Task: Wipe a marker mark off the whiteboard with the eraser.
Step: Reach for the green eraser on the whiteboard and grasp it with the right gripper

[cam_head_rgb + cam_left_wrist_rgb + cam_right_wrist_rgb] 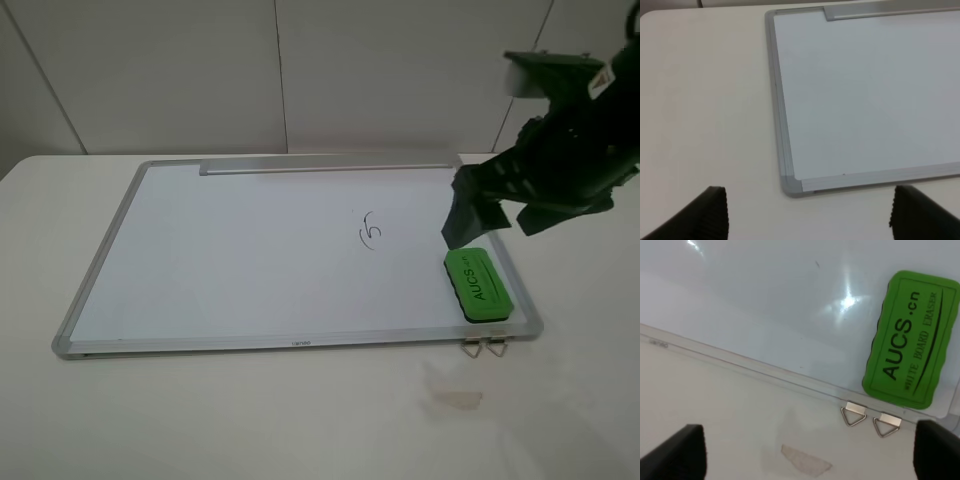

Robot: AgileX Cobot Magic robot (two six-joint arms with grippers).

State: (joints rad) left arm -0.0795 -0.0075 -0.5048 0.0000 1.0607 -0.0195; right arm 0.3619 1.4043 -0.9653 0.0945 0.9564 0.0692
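The green eraser's dark side (pixel 459 300) is flat against the whiteboard. My right gripper should go on down with its fingers open before it closes on the eraser's long sides (pixel 471 270).
The whiteboard (pixel 230 260) lies flat on the table, and its left corner fills the left wrist view (pixel 865 100). A small black marker mark (pixel 370 230) like a "5" sits right of the board's middle. The green eraser (pixel 478 285) with "AUCS" lettering rests on the board's front right corner (pixel 910 340). My right gripper (pixel 465 235) hangs open well above and in front of the eraser, to its left, not touching it; its fingertips (pixel 680 450) stand far apart. My left gripper (pixel 807 215) is open over bare table by the board's left corner, and is out of the exterior view.
Two metal clips (pixel 485 347) stick out from the frame below the eraser (pixel 870 417). A grey tray strip (pixel 325 168) runs along the far edge. A faint pale patch (pixel 455 398) marks the table in front of the clips. White wall panels stand behind.
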